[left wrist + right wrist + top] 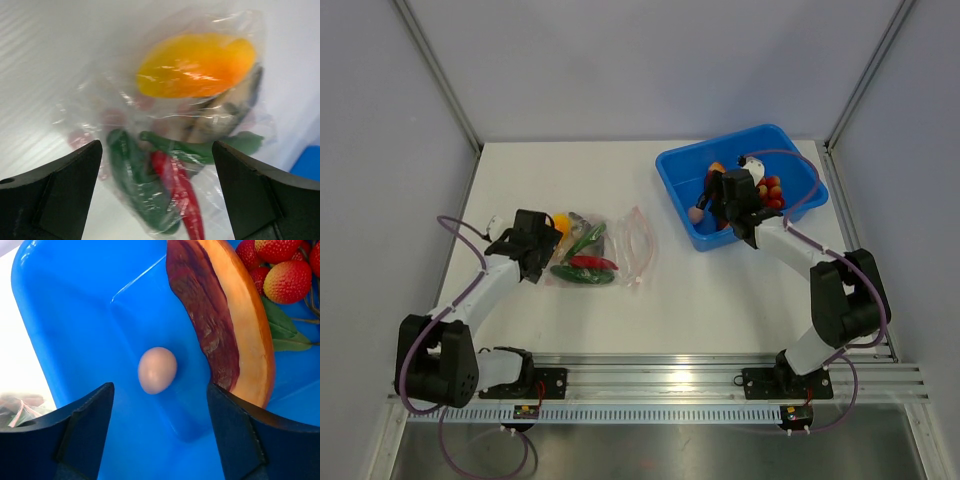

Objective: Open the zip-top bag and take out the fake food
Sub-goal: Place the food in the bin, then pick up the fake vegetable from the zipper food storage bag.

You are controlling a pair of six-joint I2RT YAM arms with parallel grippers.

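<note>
Next, my left gripper pinches the closed end (551,275) by the cucumber before my right gripper reaches in, because the fake food (588,262) is deep inside the loose bag.
The zip-top bag (610,250) lies on the white table, its pink zip strip toward the right. Inside it I see fake food: a yellow fruit (195,65), a green cucumber (132,180) and a red chili (180,195). My left gripper (156,150) hovers open at the bag's left end, its fingers apart on either side of the bag and not touching it. My right gripper (160,390) is open and empty over the blue bin (75,315). Below it on the bin floor lie a pale egg (157,370) and an orange-brown wedge (225,325).
The blue bin (775,140) stands at the back right of the table and also holds red berry-like pieces (285,270) with green leaves. Frame posts rise at the back corners. A rail runs along the near edge by the arm bases.
</note>
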